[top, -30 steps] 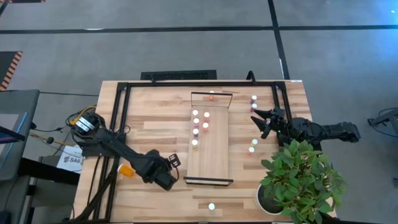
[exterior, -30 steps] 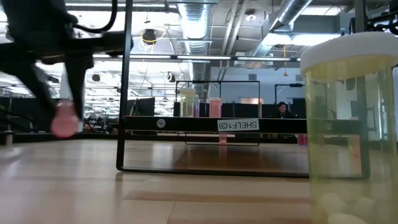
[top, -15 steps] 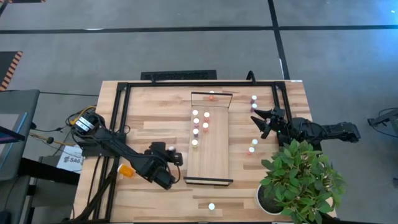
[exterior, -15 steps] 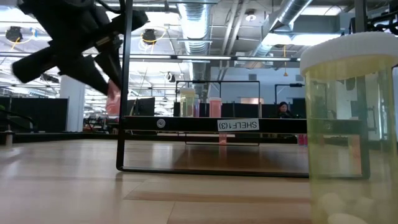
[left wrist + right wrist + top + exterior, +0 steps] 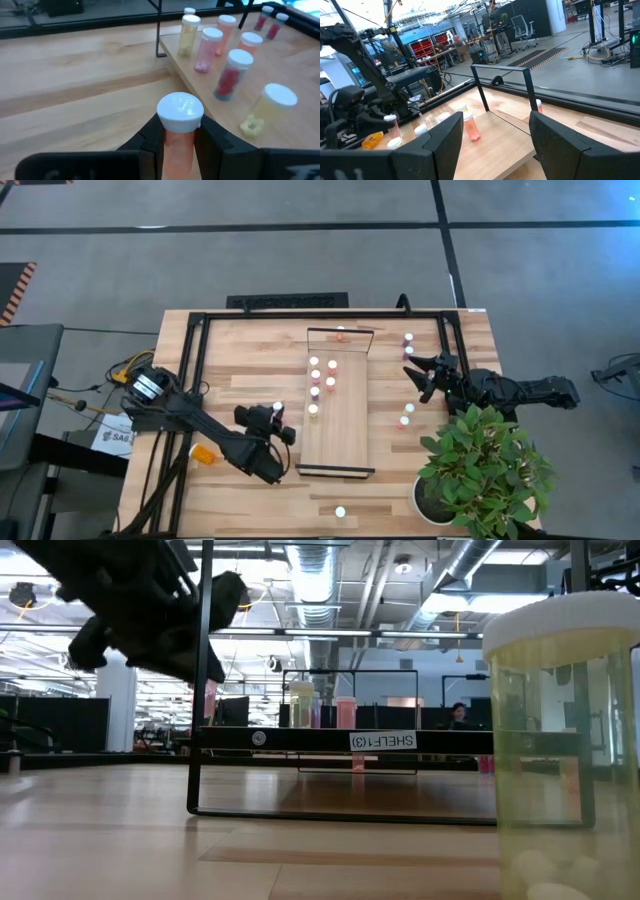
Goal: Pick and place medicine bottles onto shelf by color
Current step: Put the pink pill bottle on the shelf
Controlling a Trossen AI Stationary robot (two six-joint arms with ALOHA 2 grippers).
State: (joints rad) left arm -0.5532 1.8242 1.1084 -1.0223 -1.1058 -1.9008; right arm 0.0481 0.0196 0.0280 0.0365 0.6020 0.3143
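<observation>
Next, I put the orange bottle down beside the shelf (image 5: 165, 780) and grip it from above, because my left gripper holds it side-on, where shelf bottles (image 5: 313, 410) are in its way.
My left gripper (image 5: 272, 420) is shut on a small bottle (image 5: 180, 112) with a white cap and a pale orange body, just left of the shelf (image 5: 352, 430), beside the middle of its length. The shelf is a pale board with dark end rails; several white-capped bottles (image 5: 314, 377) stand upright on its left half, with yellow, pink, orange and red bodies in the left wrist view. My right gripper (image 5: 420, 375) waits open at the table's right, beside the loose bottles (image 5: 408, 415) there. One more bottle (image 5: 340, 511) stands by the near edge. My left gripper pinches the bottle's body just under the cap (image 5: 178, 145) between its two fingers (image 5: 152, 142). The fingers come from the table's near side, slanting a little downward toward the far edge. The bottle stands about upright, cap up, lifted clear of the table.
A black frame (image 5: 195, 370) runs round the table's left, far and right sides. A potted plant (image 5: 485, 470) fills the near right corner. An orange object (image 5: 203, 452) lies under my left arm. A large yellow bottle (image 5: 560, 740) stands close before the low camera.
My left gripper has rolled about its own axis and swung a little toward the far edge and the shelf, staying shut. The bottle, which hung low beside the fingers, now stands cap up, higher and closer to the shelf's left side.
</observation>
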